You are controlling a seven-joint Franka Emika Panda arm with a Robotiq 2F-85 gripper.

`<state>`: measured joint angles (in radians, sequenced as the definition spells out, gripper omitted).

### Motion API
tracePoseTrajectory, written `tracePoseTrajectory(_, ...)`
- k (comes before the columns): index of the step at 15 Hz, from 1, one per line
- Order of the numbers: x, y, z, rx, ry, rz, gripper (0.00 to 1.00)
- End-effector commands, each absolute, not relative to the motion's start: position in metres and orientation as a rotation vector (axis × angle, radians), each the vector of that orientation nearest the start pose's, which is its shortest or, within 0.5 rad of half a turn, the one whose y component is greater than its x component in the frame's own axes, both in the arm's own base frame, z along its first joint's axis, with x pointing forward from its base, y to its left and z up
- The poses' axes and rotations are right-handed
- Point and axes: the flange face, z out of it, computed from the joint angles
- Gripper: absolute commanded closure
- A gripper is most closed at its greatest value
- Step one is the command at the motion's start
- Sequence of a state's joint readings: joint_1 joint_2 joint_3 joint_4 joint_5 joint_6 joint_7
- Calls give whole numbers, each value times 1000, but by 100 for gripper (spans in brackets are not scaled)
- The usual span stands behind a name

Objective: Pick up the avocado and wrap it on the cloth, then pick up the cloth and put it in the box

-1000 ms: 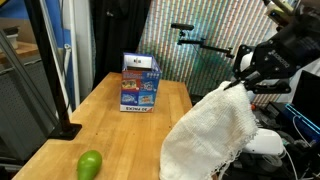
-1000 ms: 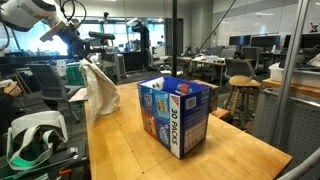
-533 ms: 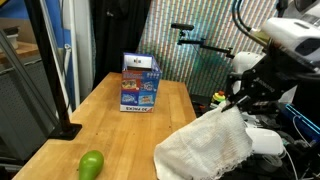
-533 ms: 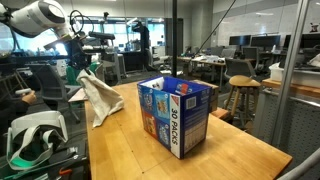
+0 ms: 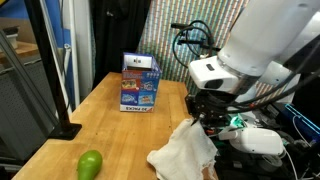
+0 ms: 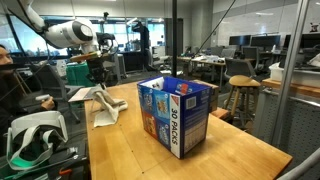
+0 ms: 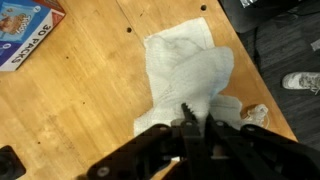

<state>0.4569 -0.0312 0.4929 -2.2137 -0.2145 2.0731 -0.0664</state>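
Note:
The white cloth's peak (image 5: 190,136) is pinched in my gripper and the wood (image 5: 127,148) toward the avocado is clear, so I should continue to pull until the cloth lies next to the avocado.
The green avocado (image 5: 90,165) lies at the near left of the wooden table (image 5: 120,130), far from the cloth. The white cloth (image 5: 183,156) rests crumpled at the table's right edge; it also shows in an exterior view (image 6: 105,108) and in the wrist view (image 7: 185,65). My gripper (image 5: 203,120) is shut on a pinched-up peak of the cloth, well above the table; it also shows in the wrist view (image 7: 190,112). The blue cardboard box (image 5: 140,83) stands open-topped at the far end of the table, and shows large in an exterior view (image 6: 178,115).
A black pole on a base (image 5: 66,128) stands at the table's left edge. A white headset (image 6: 30,140) lies beside the table near the cloth. In the wrist view the floor and a shoe (image 7: 300,82) lie beyond the table edge.
The arm has come down and toward the table with the cloth. The cloth hung high in the air before; now most of it rests on the table.

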Motion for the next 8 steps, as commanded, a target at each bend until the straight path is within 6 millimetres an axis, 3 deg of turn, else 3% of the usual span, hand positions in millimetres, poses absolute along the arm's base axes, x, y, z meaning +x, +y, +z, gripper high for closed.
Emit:
tracePoseTrajectory(1,363,400,376,-2812,-1771,49,93)
tracePoseTrajectory(4,416,380,366,-2825,-1707,72,93)
tracePoseTrajectory(8,465,362,349,-2814,-1626,107,93)
